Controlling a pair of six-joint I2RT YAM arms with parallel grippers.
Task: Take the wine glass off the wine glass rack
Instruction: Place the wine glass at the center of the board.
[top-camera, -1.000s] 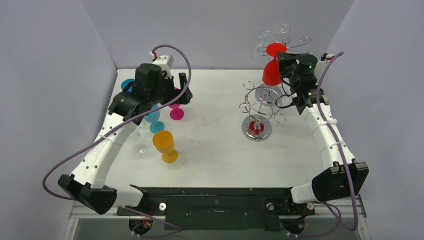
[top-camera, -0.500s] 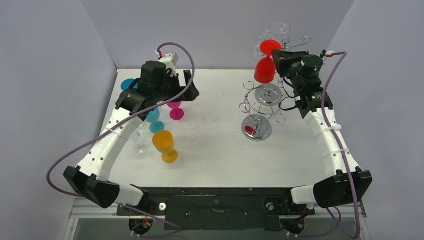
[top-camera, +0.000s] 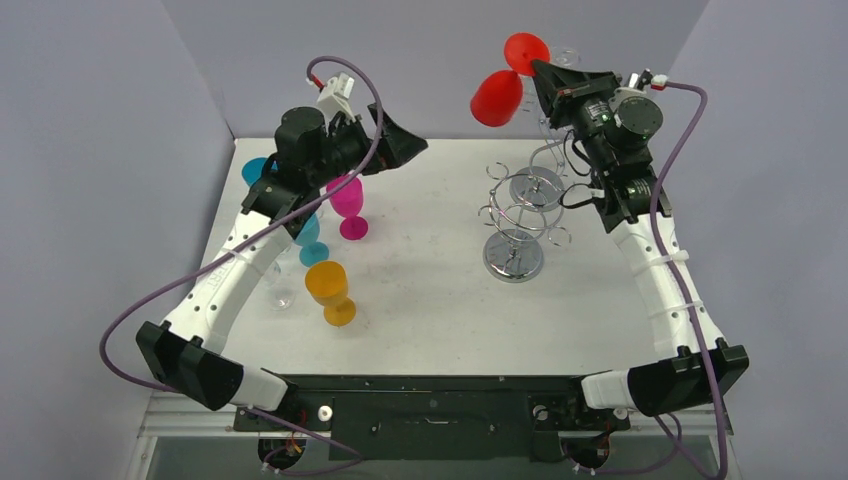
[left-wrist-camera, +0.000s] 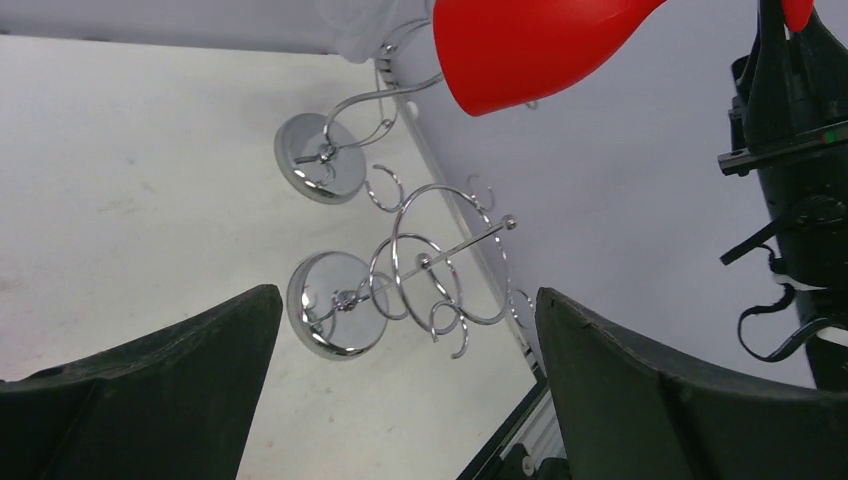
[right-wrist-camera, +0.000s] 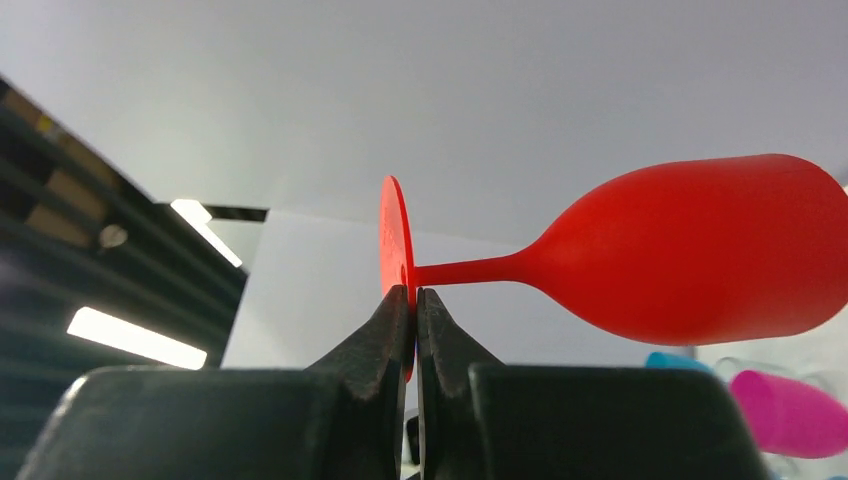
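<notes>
The robot's right gripper has hold of the red wine glass's foot (top-camera: 525, 50) and the glass's free rim (top-camera: 484, 111) points toward the left gripper, so the left gripper should keep moving closer until its fingers close on that rim.
The red wine glass (top-camera: 495, 98) hangs in the air above the back of the table, tipped almost sideways, bowl to the left. My right gripper (top-camera: 540, 68) is shut on the edge of its round foot (right-wrist-camera: 394, 240), and the bowl (right-wrist-camera: 700, 250) sticks out to the right in the right wrist view. The chrome wine glass rack (top-camera: 536, 188) stands below and to the right, apart from the glass. My left gripper (top-camera: 398, 145) is raised and open, empty, facing the racks (left-wrist-camera: 325, 172) and the red bowl (left-wrist-camera: 530, 45).
A second chrome rack (top-camera: 513, 255) stands nearer the front. On the left side stand a pink glass (top-camera: 347, 195), an orange glass (top-camera: 328, 285), teal glasses (top-camera: 310, 240) and a clear glass (top-camera: 281, 290). Grey walls close in the back and sides.
The right gripper has lifted the red glass up and left off the rack, tipping it sideways. The left arm has risen and swung its open gripper toward the right.
</notes>
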